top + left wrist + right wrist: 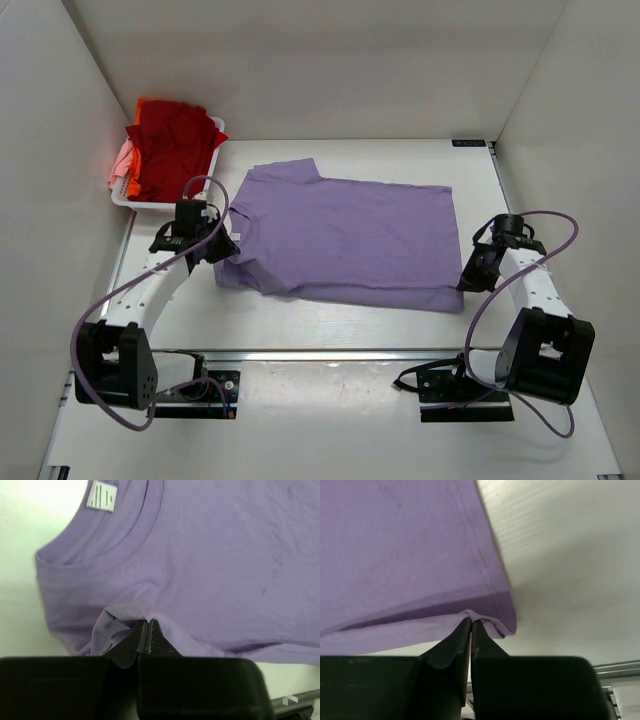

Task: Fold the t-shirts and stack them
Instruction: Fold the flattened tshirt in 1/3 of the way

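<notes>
The robot's grippers are holding both ends of the t-shirt's near side [370, 293], so the left gripper should go on bringing the shoulder cloth toward the collar [245, 213] until that cloth lies on the t-shirt.
The lavender t-shirt [340, 238] lies spread on the white table, collar to the left, near long side folded over. My left gripper [226, 252] is shut on the shirt's cloth just below the collar, at the shoulder [146, 621]. My right gripper [468, 279] is shut on the hem corner [471, 620] at the shirt's near right. The red t-shirt [175, 140] lies in the basket at the back left, with orange [130, 186] and pale pink [119, 160] cloth under it.
The white plastic basket [140, 203] stands at the back left against the left wall. White walls close in the table on three sides. A metal rail [330, 355] runs along the near edge between the arm bases.
</notes>
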Action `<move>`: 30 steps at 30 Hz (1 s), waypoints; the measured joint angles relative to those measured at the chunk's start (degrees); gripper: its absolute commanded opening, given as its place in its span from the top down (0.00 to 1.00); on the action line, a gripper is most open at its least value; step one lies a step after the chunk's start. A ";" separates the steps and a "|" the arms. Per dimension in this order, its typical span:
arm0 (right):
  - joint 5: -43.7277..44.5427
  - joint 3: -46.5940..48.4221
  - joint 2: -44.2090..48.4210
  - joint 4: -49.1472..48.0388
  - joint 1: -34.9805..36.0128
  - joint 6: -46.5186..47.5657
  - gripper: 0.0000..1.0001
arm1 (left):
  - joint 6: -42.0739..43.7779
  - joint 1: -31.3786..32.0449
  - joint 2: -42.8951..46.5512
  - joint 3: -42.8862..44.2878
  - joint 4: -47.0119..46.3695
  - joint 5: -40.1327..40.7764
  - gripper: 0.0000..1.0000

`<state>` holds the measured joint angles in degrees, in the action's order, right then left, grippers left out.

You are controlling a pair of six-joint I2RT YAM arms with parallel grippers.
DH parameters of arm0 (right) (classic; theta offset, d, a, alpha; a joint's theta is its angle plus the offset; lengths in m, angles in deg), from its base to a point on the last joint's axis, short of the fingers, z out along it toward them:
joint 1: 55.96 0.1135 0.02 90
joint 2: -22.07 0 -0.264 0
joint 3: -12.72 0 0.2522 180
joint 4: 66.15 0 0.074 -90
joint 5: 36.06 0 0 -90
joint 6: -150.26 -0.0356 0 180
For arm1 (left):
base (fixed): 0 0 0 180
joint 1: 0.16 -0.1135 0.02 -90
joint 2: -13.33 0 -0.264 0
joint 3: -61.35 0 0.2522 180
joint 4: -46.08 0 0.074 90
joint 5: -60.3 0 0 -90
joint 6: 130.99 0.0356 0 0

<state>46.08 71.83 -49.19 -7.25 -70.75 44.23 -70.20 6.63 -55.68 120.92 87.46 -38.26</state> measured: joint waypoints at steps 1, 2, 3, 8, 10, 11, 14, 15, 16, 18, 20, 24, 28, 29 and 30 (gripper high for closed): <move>0.09 0.22 -0.63 -0.37 -0.13 0.02 1.00 | 0.24 -0.22 -1.01 0.52 -0.46 -0.02 1.00; 0.09 0.48 -1.36 -0.74 -0.28 0.20 1.00 | 0.35 -0.48 -2.03 1.01 -1.03 -0.07 1.00; 0.26 0.70 -2.14 -1.31 -0.35 0.20 0.99 | 0.48 -0.70 -2.95 1.40 -1.46 -0.09 1.00; 0.35 1.62 -4.87 -2.89 -0.70 0.81 1.00 | 0.92 -1.11 -7.02 3.21 -3.04 -0.11 1.00; 0.37 2.19 -5.95 -3.41 -1.03 0.94 1.00 | 0.98 -1.29 -8.37 3.87 -3.43 -0.11 1.00; 0.39 2.47 -6.40 -3.67 -1.05 1.03 1.00 | 1.09 -1.44 -8.96 4.26 -3.48 -0.11 1.00; 0.42 3.48 -7.72 -4.37 -0.98 1.07 1.00 | 1.44 -1.84 -10.05 5.44 -3.72 -0.02 1.00; 0.44 3.85 -8.07 -4.59 -0.98 1.07 1.00 | 1.57 -1.99 -10.14 5.68 -3.76 0.00 1.00; 0.44 4.17 -8.39 -4.90 -0.98 1.07 1.00 | 1.66 -2.14 -10.14 5.73 -3.93 0.07 1.00; 0.44 4.76 -9.05 -5.42 -0.98 1.09 1.00 | 1.79 -2.49 -10.16 5.73 -4.11 0.20 1.00; 0.46 5.33 -9.88 -5.75 -0.98 1.18 1.00 | 1.79 -2.62 -10.16 5.70 -4.13 0.26 1.00; 0.48 5.84 -11.43 -6.45 -0.98 1.25 1.00 | 1.79 -2.89 -10.19 5.68 -4.26 0.39 1.00; 0.46 6.27 -12.55 -6.88 -0.96 1.27 1.00 | 1.77 -3.04 -10.56 5.66 -5.05 0.66 1.00; 0.46 6.71 -13.03 -6.95 -0.92 1.29 1.00 | 1.75 -3.06 -10.73 5.64 -5.31 0.79 1.00; 0.46 7.10 -13.49 -7.13 -0.83 1.33 1.00 | 1.75 -3.06 -10.97 5.60 -5.46 1.03 1.00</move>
<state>46.54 78.93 -62.68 -14.37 -71.58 45.56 -68.45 3.57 -66.66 126.51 81.99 -37.23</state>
